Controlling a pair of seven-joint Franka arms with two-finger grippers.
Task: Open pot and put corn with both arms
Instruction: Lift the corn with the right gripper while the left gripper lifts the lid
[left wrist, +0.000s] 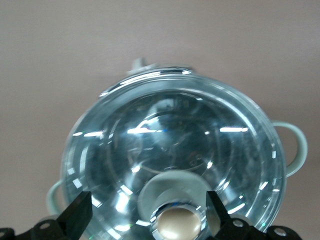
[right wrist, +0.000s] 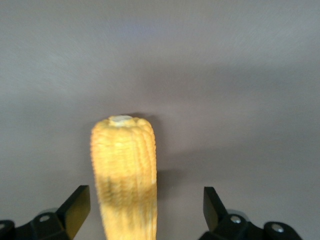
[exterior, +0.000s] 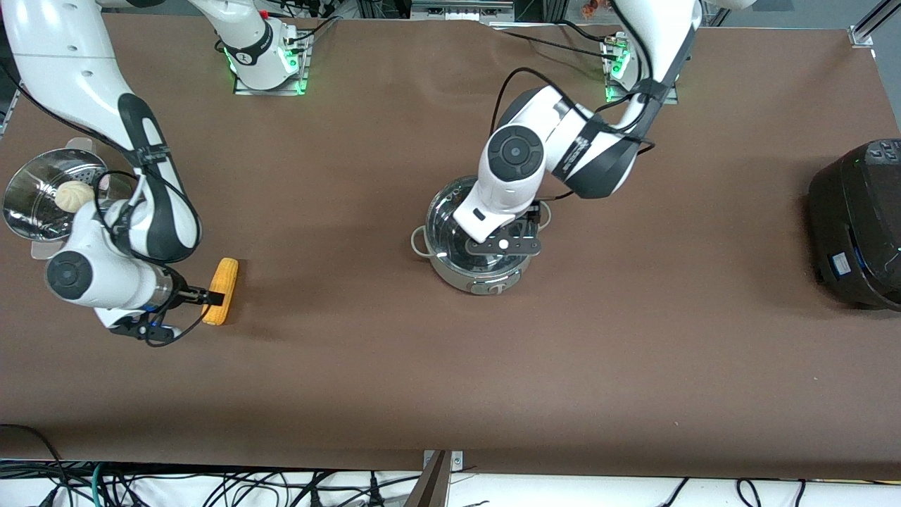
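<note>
My gripper will lower the corn (exterior: 221, 292) into the pot, and it will fit lying down inside, since it looks shorter than the pot's wide opening (exterior: 469, 246).
The shiny pot (exterior: 486, 280) stands mid-table with its glass lid (exterior: 447, 222) on. My left gripper (exterior: 504, 245) is over the lid, open. In the left wrist view the gripper (left wrist: 147, 200) has one finger on each side of the lid's round knob (left wrist: 177, 222), not touching it. The pot's loop handle (left wrist: 295, 145) shows at the side. The yellow corn (exterior: 226, 272) lies on the table toward the right arm's end. My right gripper (exterior: 205, 296) is open and low at the corn's nearer end. In the right wrist view the corn (right wrist: 125, 160) lies between the open fingers (right wrist: 77, 210).
A steel steamer pot (exterior: 28, 211) with a pale bun (exterior: 74, 194) in it stands at the right arm's end, close to that arm. A black round appliance (exterior: 859, 225) stands at the left arm's end. Cables hang along the table's near edge.
</note>
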